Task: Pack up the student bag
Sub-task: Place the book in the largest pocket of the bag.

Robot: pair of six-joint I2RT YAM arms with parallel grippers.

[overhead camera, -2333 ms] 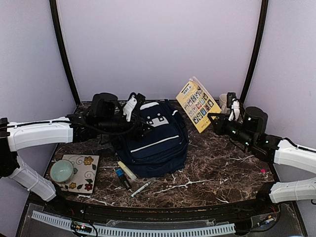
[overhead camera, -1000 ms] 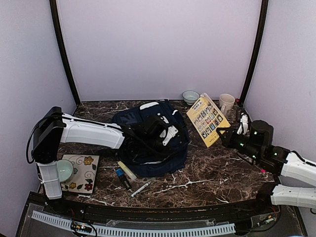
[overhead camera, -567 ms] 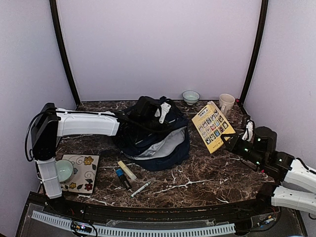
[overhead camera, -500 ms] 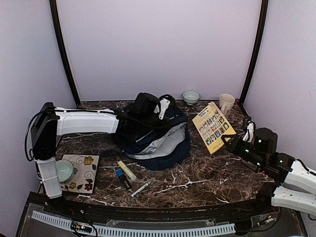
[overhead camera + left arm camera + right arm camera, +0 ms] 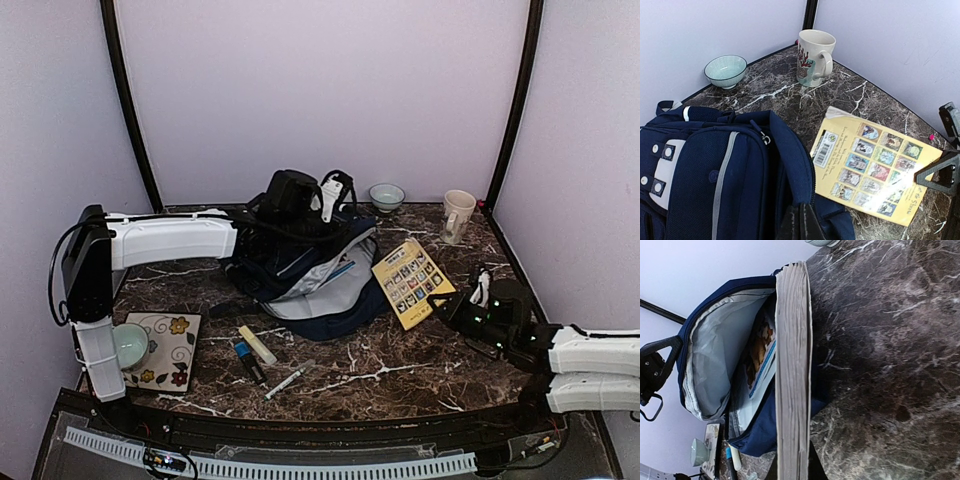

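My right gripper carries on going inward and lets go of the book beside the booklet, as the yellow book's loose end [image 5: 391,256] is facing the bag's raised opening [image 5: 335,283].
The student bag [image 5: 318,300], navy blue, lies open at mid-table and shows its grey lining [image 5: 715,355]; a booklet [image 5: 761,360] sits inside. My left gripper [image 5: 332,203] is shut on the bag's zippered upper rim [image 5: 800,165] and holds it raised; its fingertips [image 5: 801,226] pinch the fabric. A yellow book [image 5: 408,282] with a grid of pictures slants just right of the opening. My right gripper [image 5: 452,306] is shut on its lower edge. In the right wrist view the book [image 5: 792,365] is edge-on in front of the bag's mouth, and my right gripper [image 5: 792,472] is at the bottom.
A pale bowl [image 5: 386,195] and a white mug [image 5: 458,214] stand at the back right. Front left lies a flowered tile [image 5: 170,350] with a bowl [image 5: 125,346] on it. Markers [image 5: 254,348] and a pen [image 5: 285,381] lie in front of the bag.
My left gripper has lifted the bag's flap up and back, opening the bag. My right gripper has brought the yellow book down and leftward, close to the opening.
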